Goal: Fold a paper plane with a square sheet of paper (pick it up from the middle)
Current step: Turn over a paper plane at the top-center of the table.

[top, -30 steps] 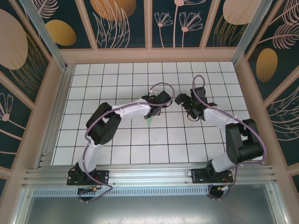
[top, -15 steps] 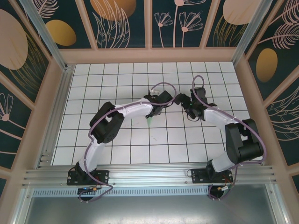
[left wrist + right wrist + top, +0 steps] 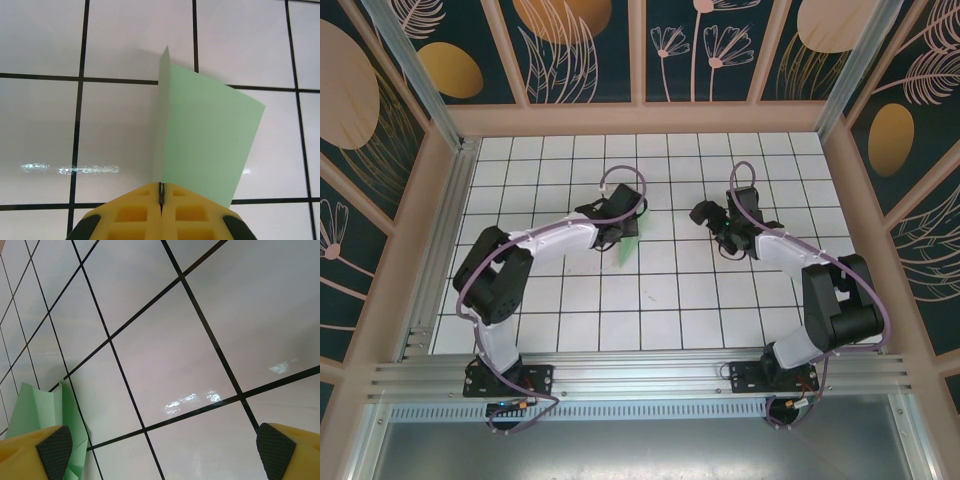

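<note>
One flap spreads out from the paper plane's centre crease point(image 3: 165, 125) in the left gripper, so the right gripper should close in on that flap point(image 3: 212, 135) before the left gripper backs away.
The paper plane point(image 3: 207, 135) is a folded pale green sheet. It hangs from my left gripper point(image 3: 161, 187), whose yellow fingers point(image 3: 130, 215) are shut on its centre crease. One flap spreads out to the right. In the top view the left gripper point(image 3: 624, 228) holds the green paper plane point(image 3: 627, 250) above the tiles left of centre. My right gripper point(image 3: 702, 213) hovers about two tiles to the right of it, open with nothing between its fingers point(image 3: 52, 450). In the right wrist view the paper plane point(image 3: 35, 410) sits at the lower left, apart from the right gripper point(image 3: 165, 452).
The white grid-tiled table point(image 3: 660, 310) lies bare around both arms. Wooden walls point(image 3: 650, 118) and a metal post point(image 3: 420, 70) close off the back and sides. The metal rail point(image 3: 640, 375) holding the arm bases runs along the near edge.
My left gripper has shut on the paper and swung left with it, its elbow moving out to the left. The right gripper has stayed open and nearly still.
</note>
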You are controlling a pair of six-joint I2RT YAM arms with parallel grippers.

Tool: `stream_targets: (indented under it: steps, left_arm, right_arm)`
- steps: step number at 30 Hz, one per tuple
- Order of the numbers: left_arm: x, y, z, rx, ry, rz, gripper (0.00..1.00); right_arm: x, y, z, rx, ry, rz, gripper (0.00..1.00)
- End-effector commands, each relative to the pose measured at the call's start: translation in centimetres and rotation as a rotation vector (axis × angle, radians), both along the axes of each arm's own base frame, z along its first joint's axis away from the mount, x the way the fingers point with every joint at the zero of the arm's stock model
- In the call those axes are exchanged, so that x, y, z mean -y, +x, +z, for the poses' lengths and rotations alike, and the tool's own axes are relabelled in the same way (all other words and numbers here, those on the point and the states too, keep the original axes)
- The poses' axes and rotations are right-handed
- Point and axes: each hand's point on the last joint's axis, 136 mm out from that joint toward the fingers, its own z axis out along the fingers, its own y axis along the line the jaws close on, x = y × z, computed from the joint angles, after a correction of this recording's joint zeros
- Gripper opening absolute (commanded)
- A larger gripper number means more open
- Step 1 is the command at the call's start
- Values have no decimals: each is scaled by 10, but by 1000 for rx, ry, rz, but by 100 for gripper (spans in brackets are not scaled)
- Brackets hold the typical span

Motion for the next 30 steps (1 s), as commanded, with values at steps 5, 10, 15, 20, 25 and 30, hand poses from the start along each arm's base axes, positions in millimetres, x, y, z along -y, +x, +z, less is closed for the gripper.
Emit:
stream_targets:
  steps: [5, 10, 15, 20, 25, 30]
  left_arm:
    - [24, -3, 34, 78, -322, -80, 0]
    - [27, -11, 47, 121, -510, -62, 0]
    - [30, -16, 41, 125, -656, -18, 0]
    - [20, -19, 18, 69, -765, 55, 0]
    - [18, -25, -10, 20, -751, 73, 0]
    - [5, -32, -29, 5, -715, 115, 0]
  right_arm:
    - [-18, 4, 12, 36, 18, 52, 97]
    - [-39, 0, 20, 51, 33, 97, 93]
    - [-63, -9, 24, 53, 20, 140, 86]
    - [-94, -19, 30, 75, 35, 219, 81]
    - [-122, -29, 30, 81, 19, 309, 71]
    - [-148, -32, 26, 75, 6, 381, 55]
